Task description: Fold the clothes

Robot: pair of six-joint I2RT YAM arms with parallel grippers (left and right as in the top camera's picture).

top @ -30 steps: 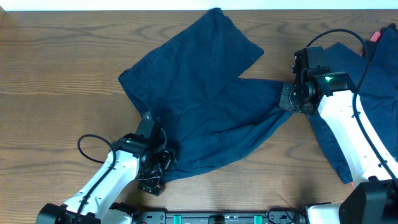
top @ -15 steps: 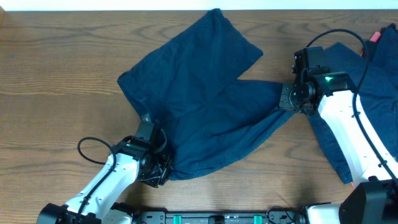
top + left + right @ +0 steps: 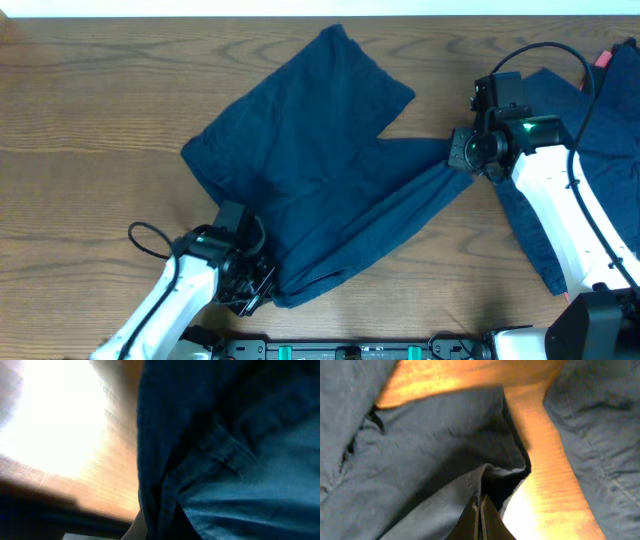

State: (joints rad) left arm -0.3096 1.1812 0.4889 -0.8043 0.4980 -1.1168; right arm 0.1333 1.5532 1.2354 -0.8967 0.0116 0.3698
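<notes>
I should keep moving my right gripper's corner of the garment until it lies by the garment's far corner (image 3: 338,38), because the garment's near edge (image 3: 375,254) runs straight from gripper to gripper.
A dark blue garment (image 3: 310,170) lies spread and rumpled across the middle of the wooden table (image 3: 90,120). At the garment's near-left edge, my left gripper (image 3: 266,288) is shut on the cloth. The left wrist view shows the blue fabric (image 3: 230,455) running down into the closed gripper (image 3: 161,530) at the bottom edge. My right gripper (image 3: 458,152) is shut on the garment's right corner. In the right wrist view its fingertips (image 3: 480,512) meet with a fold of the cloth (image 3: 435,455) pinched between them.
A second blue garment (image 3: 610,140) lies under and beside the right arm at the table's right side; it is also in the right wrist view (image 3: 600,425). A small red object (image 3: 603,57) sits at the far right edge. Bare wood surrounds the left arm.
My left gripper has gone from open to shut on the garment's near edge and drawn back toward the front. The garment has shifted left and stretched between the two grippers.
</notes>
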